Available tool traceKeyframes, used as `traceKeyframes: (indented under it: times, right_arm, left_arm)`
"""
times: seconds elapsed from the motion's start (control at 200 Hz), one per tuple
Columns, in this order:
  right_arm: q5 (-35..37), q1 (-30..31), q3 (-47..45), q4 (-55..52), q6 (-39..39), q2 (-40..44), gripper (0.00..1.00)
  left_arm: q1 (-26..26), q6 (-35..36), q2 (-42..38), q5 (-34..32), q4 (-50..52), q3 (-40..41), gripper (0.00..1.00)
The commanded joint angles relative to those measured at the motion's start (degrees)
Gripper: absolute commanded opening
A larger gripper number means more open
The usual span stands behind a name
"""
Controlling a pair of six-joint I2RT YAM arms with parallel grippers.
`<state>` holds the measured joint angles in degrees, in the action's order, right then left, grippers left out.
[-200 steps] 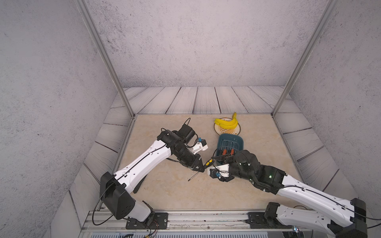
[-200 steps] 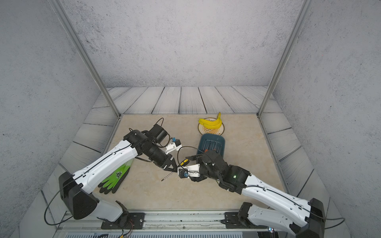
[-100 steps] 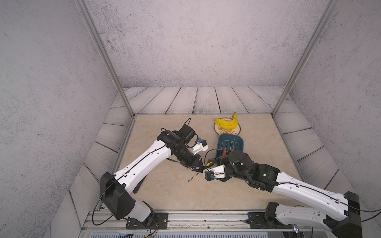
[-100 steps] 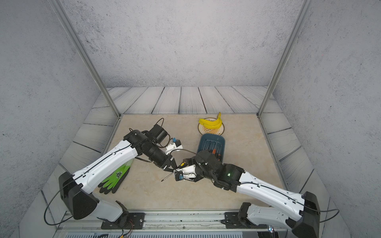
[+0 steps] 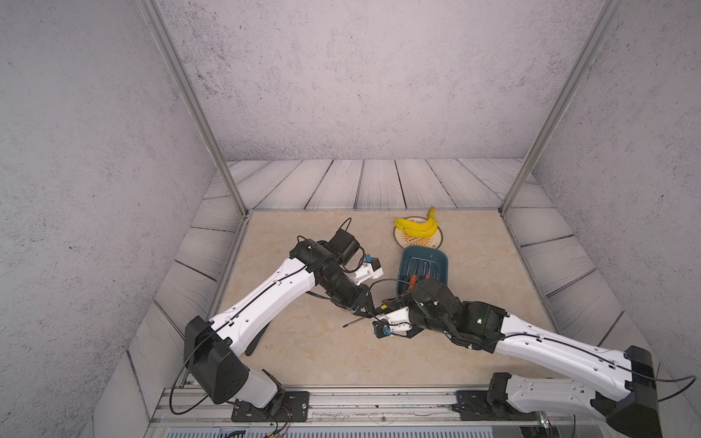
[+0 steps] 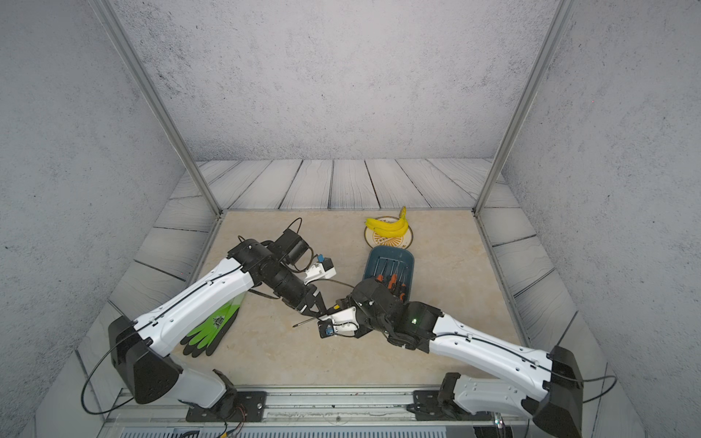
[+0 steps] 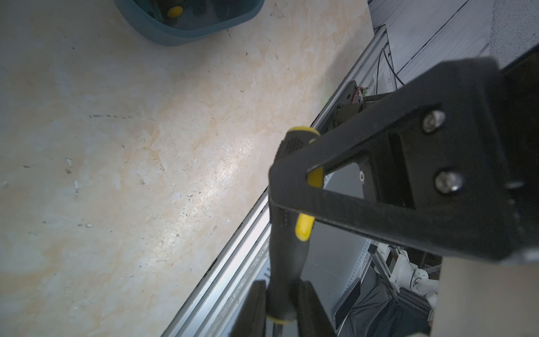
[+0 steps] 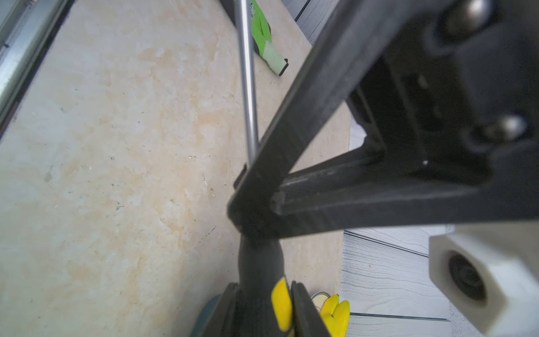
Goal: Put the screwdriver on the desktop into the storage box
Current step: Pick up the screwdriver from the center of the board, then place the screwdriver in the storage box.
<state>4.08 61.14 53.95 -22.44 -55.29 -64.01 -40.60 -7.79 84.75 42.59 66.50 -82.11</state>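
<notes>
The screwdriver handle's narrow end (image 7: pixel 283 300) is clamped in my left gripper, which should open and withdraw before my right gripper lays the screwdriver in the storage box (image 5: pixel 423 264).
A screwdriver (image 5: pixel 352 322) with a black-and-yellow handle hangs just above the beige desktop (image 5: pixel 303 352), held between both grippers. My left gripper (image 5: pixel 364 313) is shut on the handle's narrow end by the steel shaft; the left wrist view shows its jaws (image 7: pixel 283 284) pinching it. From the right, my right gripper (image 5: pixel 384 304) has its jaws pressed on the thick yellow-marked part (image 8: pixel 262 286). The shaft (image 8: pixel 248 87) points to the front left. The teal storage box (image 5: pixel 442 261) stands just behind the right gripper, with several orange-and-black screwdrivers in it.
A bunch of bananas (image 5: pixel 415 227) lies on a round plate (image 5: pixel 417 242) behind the box. A green-and-black glove (image 6: pixel 212 330) lies under the left arm. A metal rail (image 5: pixel 341 402) runs along the front edge, and grey plank panels surround the desktop.
My right gripper has moved left to the screwdriver's handle and closed its jaws on it. The left gripper has kept its hold and stayed in place.
</notes>
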Motion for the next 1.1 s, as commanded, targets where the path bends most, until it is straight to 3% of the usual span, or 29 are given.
traceKeyframes:
  times: [0.0,0.105,0.19,0.31,0.4,0.605,0.736,0.926,1.096]
  right_arm:
    - [1.76,0.39,2.12,-0.46,1.69,-0.5,0.17]
    - [2.25,0.55,2.45,-0.84,3.11,-0.24,0.13]
    - [2.91,0.56,3.23,-1.94,6.45,-0.31,0.12]
    - [4.8,0.61,4.14,-4.03,12.68,-0.34,0.11]
    - [7.36,0.56,3.96,-4.98,18.06,-0.09,0.1]
    - [15.27,0.22,5.07,-10.18,31.24,-1.58,0.1]
    - [18.32,-1.83,7.52,-15.09,40.98,-4.2,0.09]
    - [11.14,-13.32,11.31,-21.65,59.2,-7.03,0.09]
    - [4.66,-21.47,11.09,-22.62,68.76,-8.8,0.1]
  left_arm:
    - [-0.27,0.7,-0.29,1.17,-0.74,-1.11,0.0]
    - [-0.27,0.06,-0.39,-0.41,-1.28,-1.11,0.0]
    - [-0.02,-0.76,-0.47,-3.48,-1.28,-1.76,0.28]
    - [1.14,-2.56,-1.28,-7.9,-1.71,-3.35,0.43]
    - [3.85,-5.74,-2.79,-14.07,-2.16,-5.12,0.45]
    - [16.47,-14.26,-11.64,-26.27,-7.64,-3.58,0.47]
    - [19.33,-16.37,-17.47,-30.35,-10.47,-1.28,0.5]
    - [19.33,-18.45,-21.82,-27.14,-12.83,3.41,0.51]
    - [19.24,-21.3,-26.08,-22.95,-18.38,10.72,0.52]
